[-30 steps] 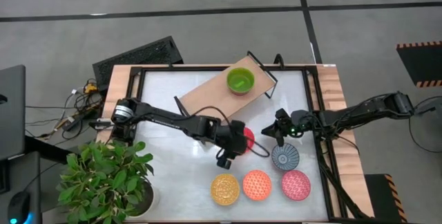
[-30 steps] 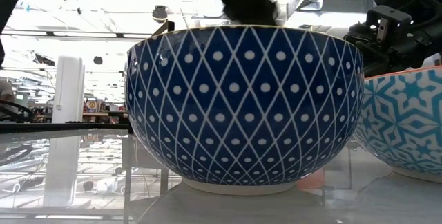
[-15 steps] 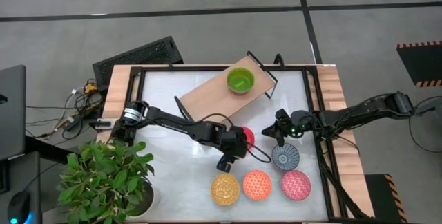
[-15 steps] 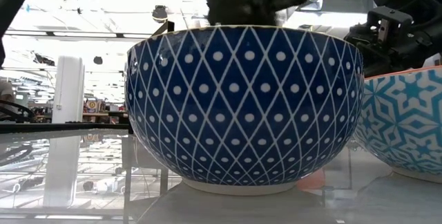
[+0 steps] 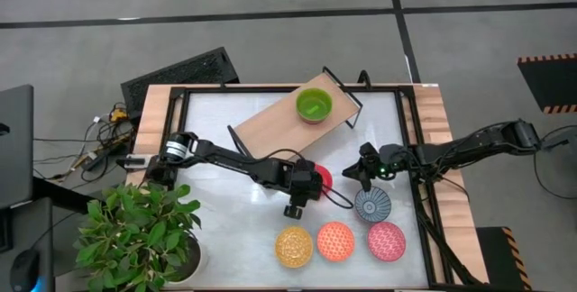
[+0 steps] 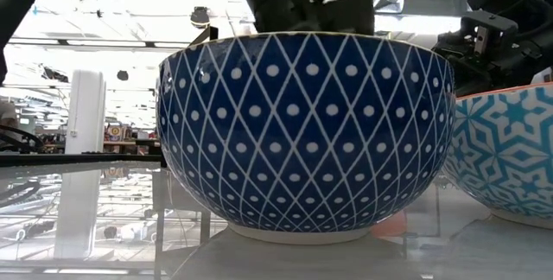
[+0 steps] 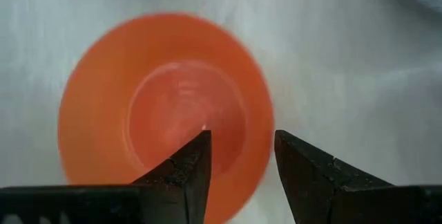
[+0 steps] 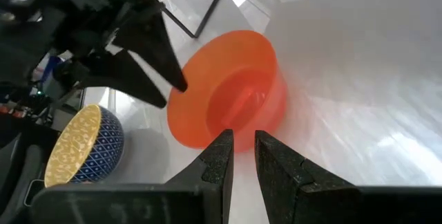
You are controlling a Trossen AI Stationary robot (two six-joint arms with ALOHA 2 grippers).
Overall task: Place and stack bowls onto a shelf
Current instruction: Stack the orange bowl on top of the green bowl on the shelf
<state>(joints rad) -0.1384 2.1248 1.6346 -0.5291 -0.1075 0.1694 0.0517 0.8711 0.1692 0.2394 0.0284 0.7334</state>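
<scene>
My gripper will lower the red-orange bowl into the green bowl's round hollow. The hollow faces up, so the red-orange bowl will fit inside and cover most of it.
The plain red-orange bowl stands on its base on the white tabletop, near the middle. My left gripper hangs over it, open. In the left wrist view, one finger is over the bowl's hollow and the other outside its rim. My right gripper waits level just right of the bowl, with its fingers almost together. The light-wood shelf lies slanted at the far side and carries a green bowl. My left gripper comes from above, pointing down, and its fingers straddle the red-orange bowl's rim on its near-left side. I cannot tell whether they touch the rim. The bowl stands upright on the table.
Patterned bowls stand along the near edge: yellow, orange, pink and blue-white. The yellow bowl's blue dotted outside fills the low view. A black frame rims the table. A potted plant stands at the near left corner.
My left gripper has come lower over the red-orange bowl, and its arm has reached a little farther toward the table's right. The bowls and my right arm have kept still.
</scene>
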